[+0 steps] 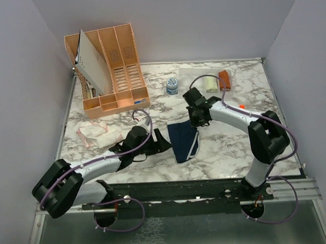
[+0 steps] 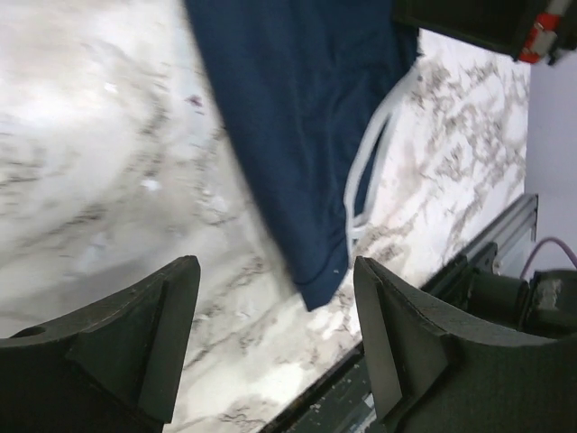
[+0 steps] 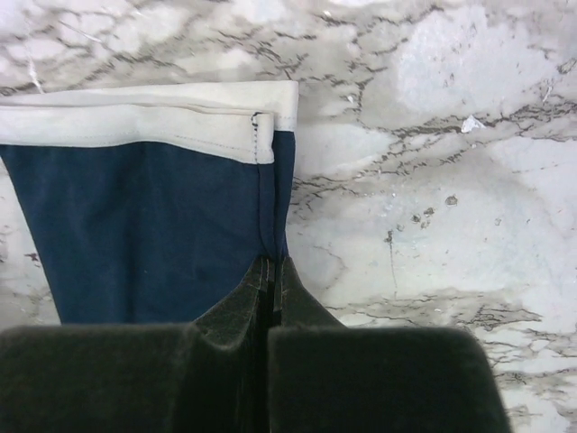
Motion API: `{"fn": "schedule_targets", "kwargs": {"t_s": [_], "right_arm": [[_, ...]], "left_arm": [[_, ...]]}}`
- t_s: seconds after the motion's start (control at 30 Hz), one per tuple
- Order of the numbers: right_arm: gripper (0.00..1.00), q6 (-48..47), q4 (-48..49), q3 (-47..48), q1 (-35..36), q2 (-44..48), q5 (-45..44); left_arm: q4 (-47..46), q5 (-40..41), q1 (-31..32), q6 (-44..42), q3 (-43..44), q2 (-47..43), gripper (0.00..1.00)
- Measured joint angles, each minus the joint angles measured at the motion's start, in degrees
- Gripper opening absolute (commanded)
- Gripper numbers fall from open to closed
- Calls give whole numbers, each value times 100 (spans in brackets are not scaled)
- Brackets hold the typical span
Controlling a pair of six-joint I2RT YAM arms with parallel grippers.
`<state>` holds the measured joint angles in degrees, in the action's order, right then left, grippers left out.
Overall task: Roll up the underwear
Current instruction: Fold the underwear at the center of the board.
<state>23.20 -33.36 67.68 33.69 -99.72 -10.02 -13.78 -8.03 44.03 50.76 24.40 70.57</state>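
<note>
My right gripper should keep folding the underwear's side seam across until it rests on the underwear's flat navy body. My fingers are pinching the seam below the waistband, beside that navy body.
The navy blue underwear lies flat mid-table, with a white waistband and white leg edging. My right gripper is shut on its far edge, pinching the side seam just below the waistband. My left gripper is open and empty just left of the underwear. In the left wrist view its fingers straddle bare marble near the cloth's lower tip. The whitish-pink underwear lies crumpled at the left of the table.
An orange divided rack holding a white sheet stands at the back left. A small blue-lidded jar, a cream bundle and a rust-orange bundle sit at the back. The table's front rail is near the left gripper.
</note>
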Motion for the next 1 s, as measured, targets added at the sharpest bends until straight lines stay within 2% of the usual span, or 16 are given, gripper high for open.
{"fn": "schedule_targets", "kwargs": {"t_s": [0.33, 0.57, 1.0], "right_arm": [[1, 472, -931, 1300, 870, -787, -1167], [1, 986, -1742, 2299, 1467, -1596, -1963], [3, 1585, -2704, 3617, 2223, -2564, -2511]], "left_arm": [[-42, -321, -1458, -160, -422, -188, 77], [-240, -811, -1891, -275, -417, 184, 77], [-520, -1362, -2581, -328, -487, 251, 77]]}}
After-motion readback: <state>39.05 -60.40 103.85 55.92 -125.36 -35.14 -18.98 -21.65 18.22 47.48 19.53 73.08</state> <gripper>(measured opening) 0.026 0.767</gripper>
